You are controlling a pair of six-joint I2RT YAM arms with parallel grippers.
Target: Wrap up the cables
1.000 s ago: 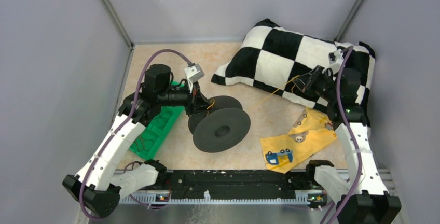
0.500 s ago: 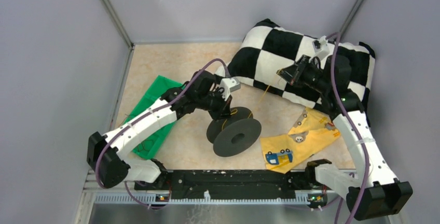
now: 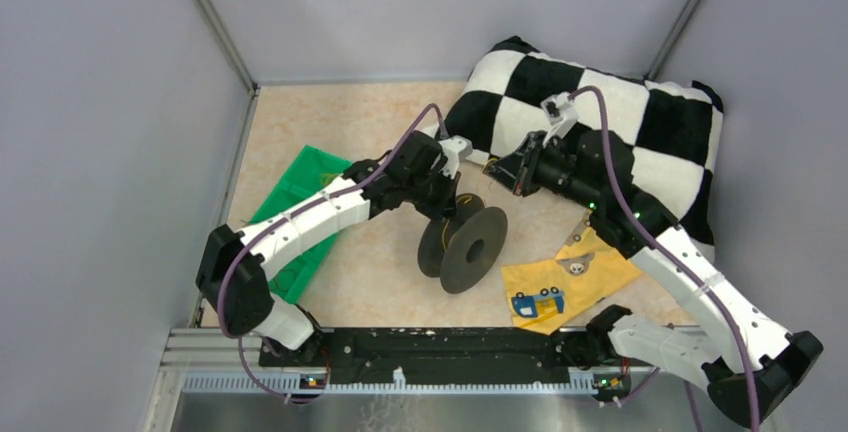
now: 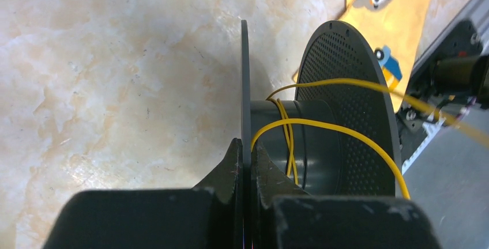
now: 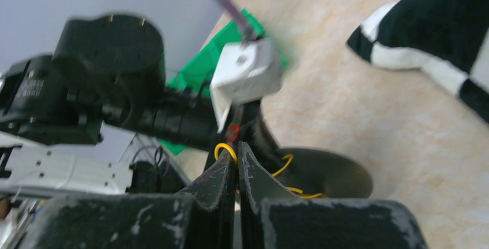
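Observation:
Next, my right gripper brings the yellow cable around the near side (image 3: 441,274) of the spool's middle while I lift the spool, because the cable lies at a slant over the spool's outer edge (image 4: 387,89).
A black spool (image 3: 465,242) stands on edge mid-table. My left gripper (image 3: 447,202) is shut on its thin flange (image 4: 245,87), one finger on each side. Thin yellow cable (image 4: 323,125) loops loosely around the spool's hub, and one strand runs off to the right. My right gripper (image 3: 492,167) is just above and right of the spool, shut on the yellow cable (image 5: 226,150), which curls out at its fingertips. More cable (image 5: 300,191) shows by the flange below.
A black-and-white checked pillow (image 3: 620,122) lies at the back right. A green tray (image 3: 300,202) is on the left under my left arm. A yellow cloth (image 3: 570,277) with printed pictures lies right of the spool. Grey walls enclose the table.
My left arm has carried the spool right and turned it more on edge. My right gripper has moved left from over the pillow to just above the spool, drawing the cable along.

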